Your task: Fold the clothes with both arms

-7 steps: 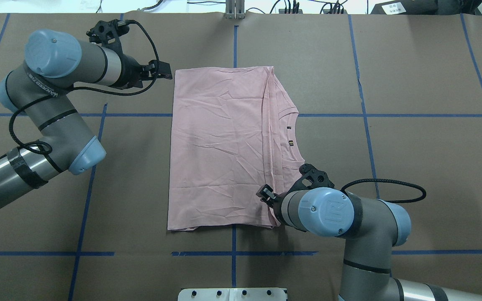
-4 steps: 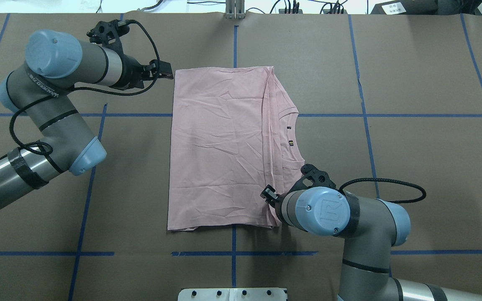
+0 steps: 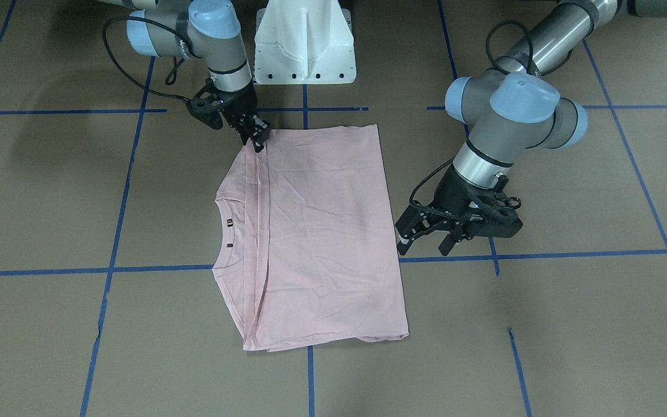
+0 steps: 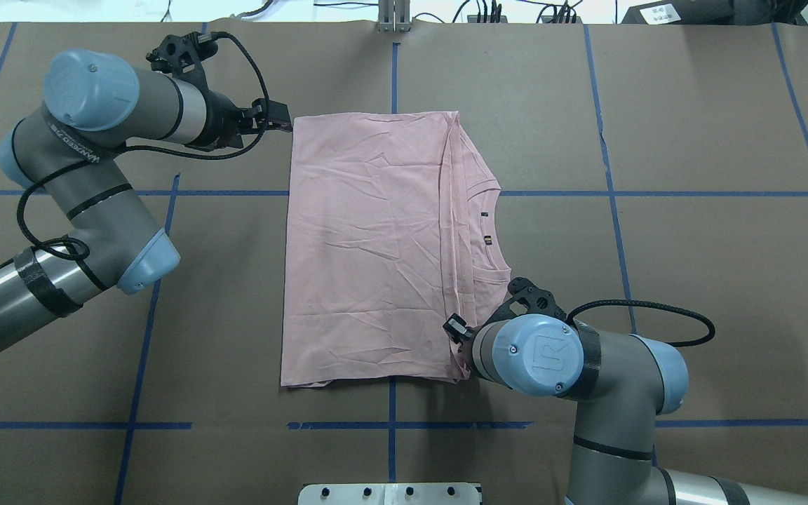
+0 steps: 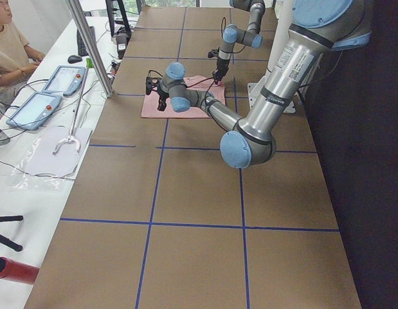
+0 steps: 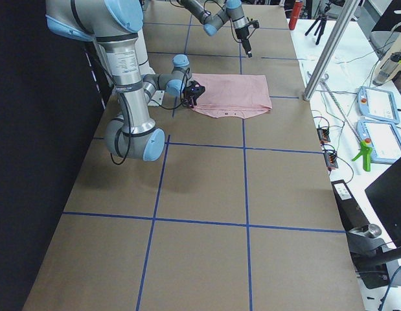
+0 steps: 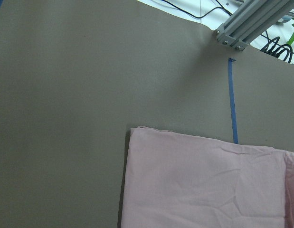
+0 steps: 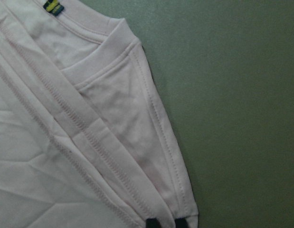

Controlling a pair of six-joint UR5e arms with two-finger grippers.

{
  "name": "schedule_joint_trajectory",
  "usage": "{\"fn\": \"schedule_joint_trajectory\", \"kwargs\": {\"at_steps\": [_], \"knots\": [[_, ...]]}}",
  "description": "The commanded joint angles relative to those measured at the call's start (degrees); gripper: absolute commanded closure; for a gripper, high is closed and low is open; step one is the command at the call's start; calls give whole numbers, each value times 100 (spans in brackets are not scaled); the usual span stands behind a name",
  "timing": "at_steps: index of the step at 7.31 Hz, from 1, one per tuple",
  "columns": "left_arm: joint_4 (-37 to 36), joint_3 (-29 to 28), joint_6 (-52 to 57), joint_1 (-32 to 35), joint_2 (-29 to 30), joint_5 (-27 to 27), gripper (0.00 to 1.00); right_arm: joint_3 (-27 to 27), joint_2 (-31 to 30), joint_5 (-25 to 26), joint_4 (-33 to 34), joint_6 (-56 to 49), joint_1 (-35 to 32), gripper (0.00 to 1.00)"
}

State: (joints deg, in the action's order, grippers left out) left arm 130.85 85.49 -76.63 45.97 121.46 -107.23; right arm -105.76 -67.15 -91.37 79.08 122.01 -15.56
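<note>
My right gripper's fingers are at the shirt's shoulder corner, slightly apart on the fabric and short of the shirt's outer edge [image 8: 196, 216], so my right gripper needs to close next to pinch the fabric [image 8: 167, 213] there.
The pale pink T-shirt [image 4: 369, 245] lies flat, folded into a rectangle with its inside neck label showing. Its collar [image 4: 489, 231] shows on the right side. My left gripper [image 4: 279, 120] is open well above the table, just off the shirt's far left corner; in the front view [image 3: 424, 243] its jaws stand wide apart beside the shirt's edge [image 3: 388, 191]. My right gripper [image 4: 454, 328] is at the near right shoulder corner. The right wrist view shows its fingertips [image 8: 150, 223] close together with the folded fabric [image 8: 113, 118] between them.
The white pedestal base [image 3: 304, 46] stands at the table's near edge between the arms. An aluminium post [image 4: 393, 17] stands at the far edge. Blue tape lines [image 4: 607, 193] cross the brown table. A person sits with tablets [image 5: 31, 106] beyond the far edge.
My left gripper has moved right, up to the shirt's far left corner. My right gripper has shifted a little to the right over the shoulder corner. The shirt has not moved.
</note>
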Motion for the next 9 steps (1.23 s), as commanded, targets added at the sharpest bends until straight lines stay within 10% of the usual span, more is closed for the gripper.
{"fn": "schedule_joint_trajectory", "kwargs": {"at_steps": [1, 5, 7, 9], "knots": [[-7, 3, -1, 0, 0, 0, 0, -15, 9, 6, 20, 33, 18, 100], [-15, 187, -502, -18, -26, 9, 0, -208, -26, -12, 213, 7, -8, 100], [-15, 179, -493, -18, -35, 9, 0, -147, -17, -3, 213, -2, 1, 62], [-24, 179, -502, -26, -26, 192, 0, -138, -8, -3, 213, -2, 18, 54]]}}
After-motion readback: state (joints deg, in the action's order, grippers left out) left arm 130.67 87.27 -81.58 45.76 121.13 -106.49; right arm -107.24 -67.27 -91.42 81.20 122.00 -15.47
